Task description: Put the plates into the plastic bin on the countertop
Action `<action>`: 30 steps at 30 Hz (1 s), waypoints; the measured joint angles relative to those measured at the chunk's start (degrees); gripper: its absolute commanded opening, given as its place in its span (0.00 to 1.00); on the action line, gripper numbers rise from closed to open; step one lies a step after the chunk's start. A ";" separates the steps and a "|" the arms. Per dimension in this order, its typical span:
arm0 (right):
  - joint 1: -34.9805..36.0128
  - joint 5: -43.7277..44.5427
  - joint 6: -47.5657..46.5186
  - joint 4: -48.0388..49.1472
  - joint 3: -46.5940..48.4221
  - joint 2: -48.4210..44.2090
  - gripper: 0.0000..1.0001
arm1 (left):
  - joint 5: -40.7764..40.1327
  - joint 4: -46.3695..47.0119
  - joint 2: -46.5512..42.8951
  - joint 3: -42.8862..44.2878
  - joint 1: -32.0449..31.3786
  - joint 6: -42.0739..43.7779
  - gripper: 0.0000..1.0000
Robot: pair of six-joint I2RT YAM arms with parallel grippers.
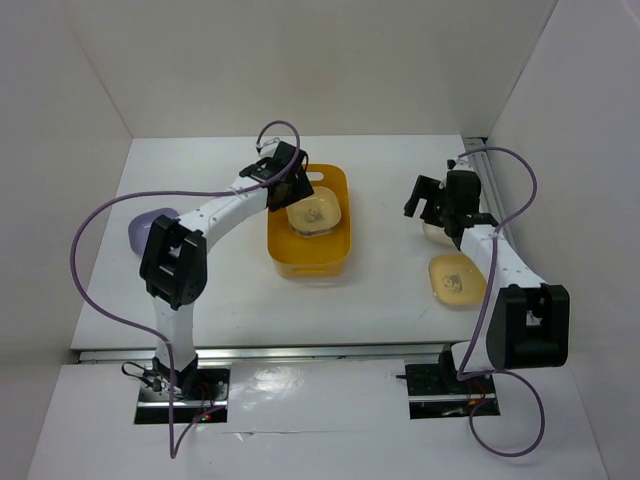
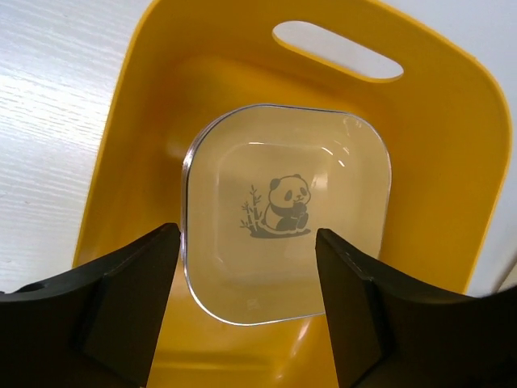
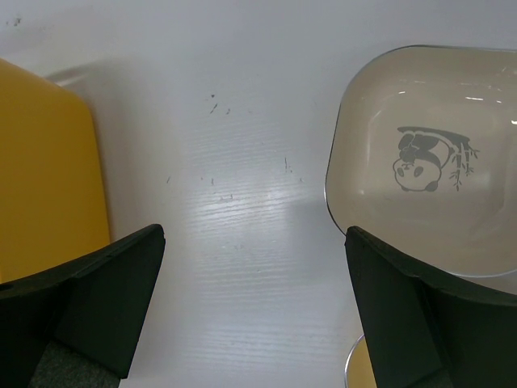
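The cream plate (image 3: pixel 432 162) is a match for the rounded-square plate inside the bin (image 1: pixel 314 212), so it will nest on top of that plate when I lower it in.
The orange-yellow plastic bin (image 1: pixel 277 250) stands at the middle of the white countertop (image 1: pixel 380 290). A pale cream plate (image 1: pixel 317 215) with a panda print lies flat inside it. In the left wrist view the same plate (image 2: pixel 287 242) lies on the bin's floor, inside its walls (image 2: pixel 145 121). My left gripper (image 1: pixel 288 186) hovers open and empty over the bin's left part (image 2: pixel 246 323). My right gripper (image 1: pixel 433 206) is open and empty (image 3: pixel 254 315), above bare countertop just left of a cream plate (image 3: pixel 436 162). A yellow plate (image 1: pixel 455 278) lies nearer, and a purple plate (image 1: pixel 150 228) lies at the far left.
White walls close the countertop at the back and both sides. The bin's right wall shows at the left edge of the right wrist view (image 3: pixel 48 162). The yellow plate's rim (image 3: pixel 359 373) peeks in at the bottom there. A rail (image 1: pixel 480 160) runs along the right wall.
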 measured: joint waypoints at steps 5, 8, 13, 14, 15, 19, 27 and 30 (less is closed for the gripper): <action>0.00 0.70 -0.07 0.22 0.02 1.29 1.00 | 1.25 1.95 -4.15 -4.02 -0.52 0.33 0.85; -0.07 0.87 -0.26 0.48 0.07 3.69 1.00 | 1.51 1.88 -10.34 -6.14 -2.29 1.31 0.93; -0.13 1.49 -0.31 0.79 1.29 9.62 1.00 | 1.42 3.82 -24.22 -7.61 -7.82 3.72 1.00; -0.13 1.90 -0.39 0.98 1.66 10.82 0.99 | 1.18 4.22 -27.23 -8.55 -8.63 4.22 1.00; -0.13 2.29 -0.50 1.22 2.05 11.91 0.99 | 0.85 4.24 -29.99 -9.60 -9.11 4.63 1.00; -0.39 3.78 -1.16 2.32 4.22 16.68 0.89 | -1.38 4.50 -39.74 -16.33 -9.57 5.44 1.00; -0.11 8.70 -2.67 3.04 7.89 26.14 0.25 | -3.78 -0.31 -44.00 -25.20 -9.55 7.52 1.00; -0.02 10.10 -2.84 3.08 10.78 27.17 0.14 | -3.96 -1.70 -45.64 -28.06 -9.55 7.74 1.00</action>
